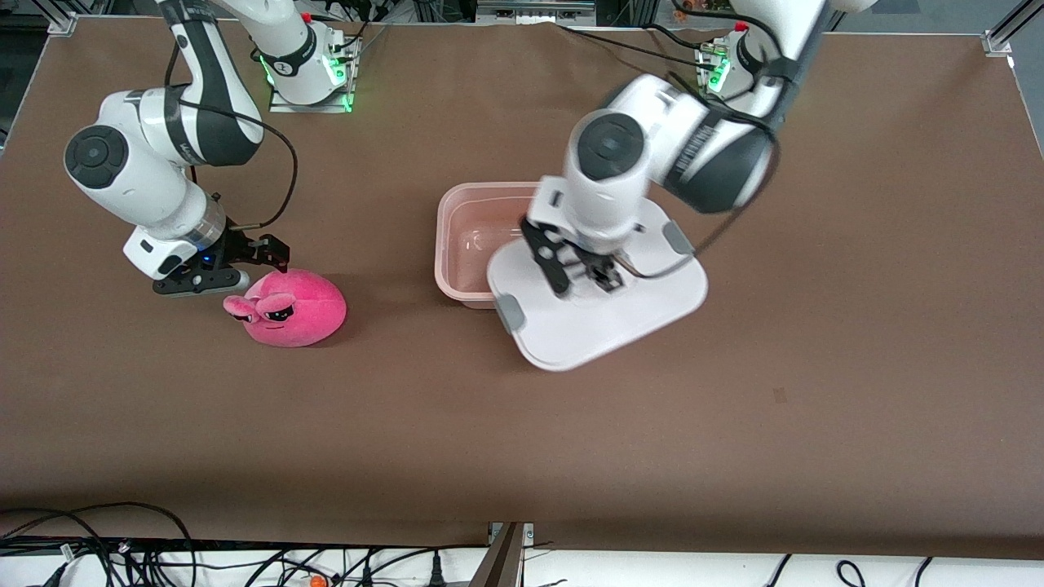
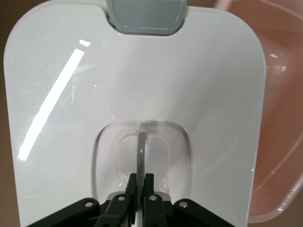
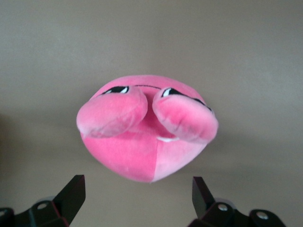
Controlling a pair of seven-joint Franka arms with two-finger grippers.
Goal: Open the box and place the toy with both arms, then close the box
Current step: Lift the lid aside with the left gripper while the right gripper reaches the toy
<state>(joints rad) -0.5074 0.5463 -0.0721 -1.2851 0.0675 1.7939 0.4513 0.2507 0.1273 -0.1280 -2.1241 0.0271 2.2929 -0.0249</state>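
I expect the toy [image 1: 295, 308] to squeeze into a narrow pinch when I grip and lift it, then get round again, because a seam [image 3: 156, 161] runs down its fuzzy, plump body.
The box, a pale-pink tub [image 1: 462, 236], stands open at mid-table, and the part of its inside that shows is empty. My left gripper [image 1: 589, 275] is shut on the clear handle [image 2: 141, 144] of the white lid [image 1: 608, 322]. It holds the lid up, shifted off the tub toward the front camera. The lid [image 2: 199, 80] still covers part of the tub [image 2: 279, 142]. The hot-pink plush toy [image 1: 289, 308] lies on the table toward the right arm's end. My right gripper [image 1: 249, 267] is open and empty just above the toy's edge, and the toy [image 3: 142, 135] lies ahead of its spread fingers [image 3: 71, 191].
The lid has grey clips [image 1: 507, 311] at both ends, and one shows in the left wrist view [image 2: 144, 16]. The brown table [image 1: 522, 424] spreads wide toward the front camera. Cables [image 1: 98, 546] hang along its front edge.
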